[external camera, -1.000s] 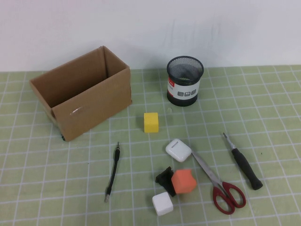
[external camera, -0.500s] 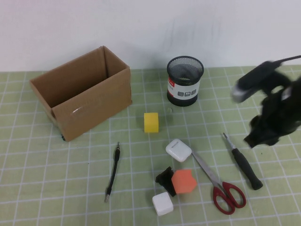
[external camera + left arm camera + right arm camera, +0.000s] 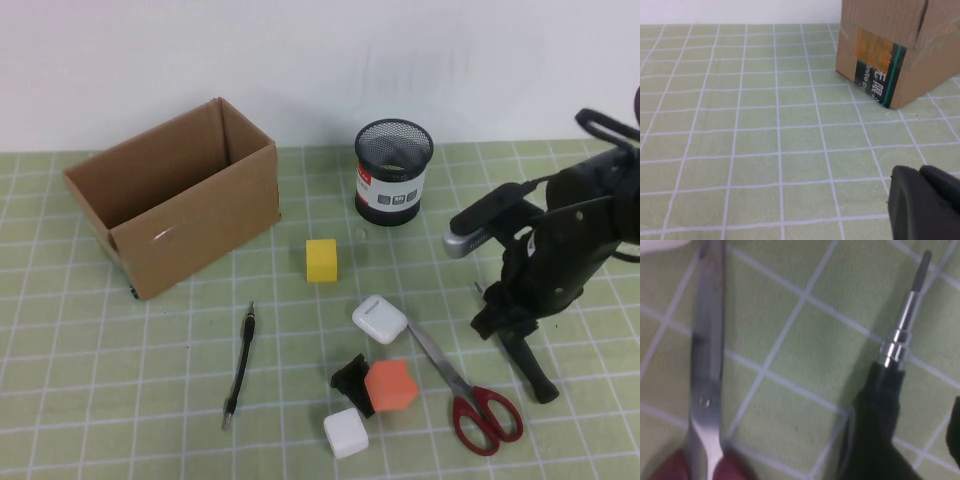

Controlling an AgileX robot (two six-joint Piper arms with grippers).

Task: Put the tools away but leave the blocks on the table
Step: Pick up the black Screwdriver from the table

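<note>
The black-handled driver (image 3: pixel 529 370) looks too long for the depth of the mesh cup (image 3: pixel 391 172). The driver's stem will stick out above the cup's rim when I lower it in handle-first.
The black-handled driver (image 3: pixel 534 370) lies at the right of the table (image 3: pixel 100 400). My right gripper (image 3: pixel 503 325) hangs low over its shaft end, open; one finger (image 3: pixel 956 432) stands apart from the driver (image 3: pixel 888 390). Red-handled scissors (image 3: pixel 472 398) lie just left of it, with a blade (image 3: pixel 707 340) showing in the right wrist view. The thin black rod (image 3: pixel 240 365) lies left of centre. The yellow block (image 3: pixel 321 259), orange block (image 3: pixel 390 386), white block (image 3: pixel 346 433) and black chunk (image 3: pixel 349 379) rest mid-table. My left gripper (image 3: pixel 926 202) is shut and empty above bare table.
An open cardboard box (image 3: pixel 175 200) stands at the back left, its corner (image 3: pixel 890 55) ahead of the left gripper. A black mesh cup (image 3: pixel 394 172) stands at the back centre. A small white rounded case (image 3: pixel 379 319) lies by the scissor tips.
My right arm has come in from the right and dropped over the driver, and its gripper has opened. Nothing on the table has moved.
</note>
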